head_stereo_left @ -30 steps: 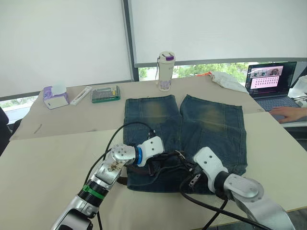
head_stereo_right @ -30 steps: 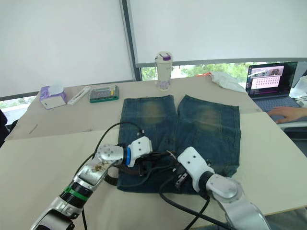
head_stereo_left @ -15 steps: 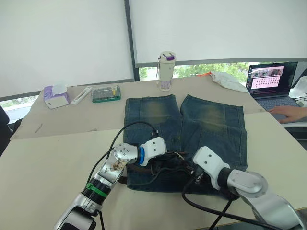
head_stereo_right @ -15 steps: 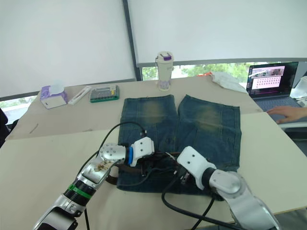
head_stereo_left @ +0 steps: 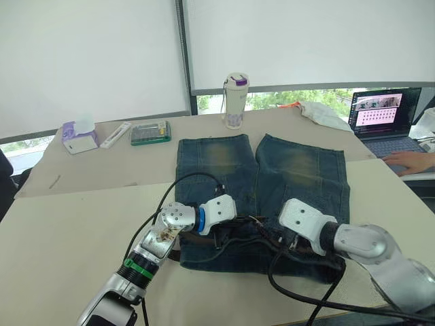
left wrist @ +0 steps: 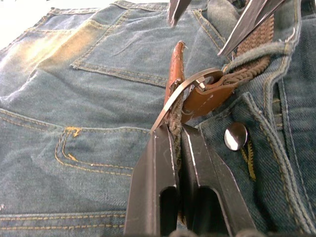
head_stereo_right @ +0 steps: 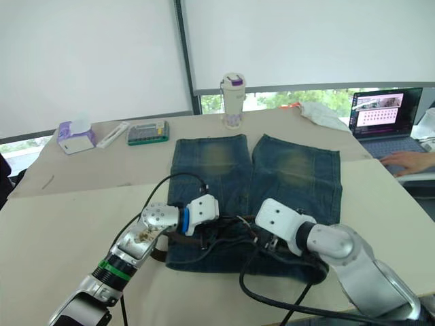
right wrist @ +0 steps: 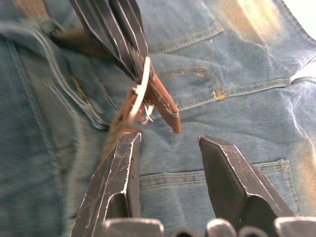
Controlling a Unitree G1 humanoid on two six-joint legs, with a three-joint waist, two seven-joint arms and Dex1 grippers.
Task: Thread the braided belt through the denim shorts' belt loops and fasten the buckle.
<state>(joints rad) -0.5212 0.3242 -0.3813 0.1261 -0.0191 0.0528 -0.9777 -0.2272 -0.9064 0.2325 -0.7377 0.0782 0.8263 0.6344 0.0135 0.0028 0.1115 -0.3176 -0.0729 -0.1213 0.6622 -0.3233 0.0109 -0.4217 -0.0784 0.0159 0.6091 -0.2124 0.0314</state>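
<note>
The braided belt will follow through in a curve when I pull, because the brown leather end (right wrist: pixel 167 106) sticks out past the silver buckle (right wrist: pixel 141 90).
The denim shorts (head_stereo_left: pixel 265 170) lie flat on the table with the waistband toward me. The braided belt (left wrist: pixel 256 37) runs along the waistband, and a narrow denim strip, seemingly one of the belt loops (left wrist: pixel 276 48), crosses over it. My left gripper (left wrist: pixel 177 133) is shut on the belt's brown end, right at the silver buckle (left wrist: pixel 170 101), beside the shorts' metal button (left wrist: pixel 235 136). Facing it from the other side, my right gripper (right wrist: pixel 168 140) stands open just short of the buckle (right wrist: pixel 140 91), holding nothing. Both grippers meet at the waistband's middle (head_stereo_left: pixel 255 231).
Black cables loop over the waistband near both wrists. At the table's far side stand a white bottle (head_stereo_left: pixel 235 100), a green case (head_stereo_left: pixel 150 132), a white stick (head_stereo_left: pixel 115 134) and a tissue box (head_stereo_left: pixel 78 138). A laptop (head_stereo_left: pixel 384 112) and a person's hand (head_stereo_left: pixel 408 159) are at the right.
My right arm has swung out to the right, and its gripper is still facing the buckle. The left gripper has kept its hold and place.
</note>
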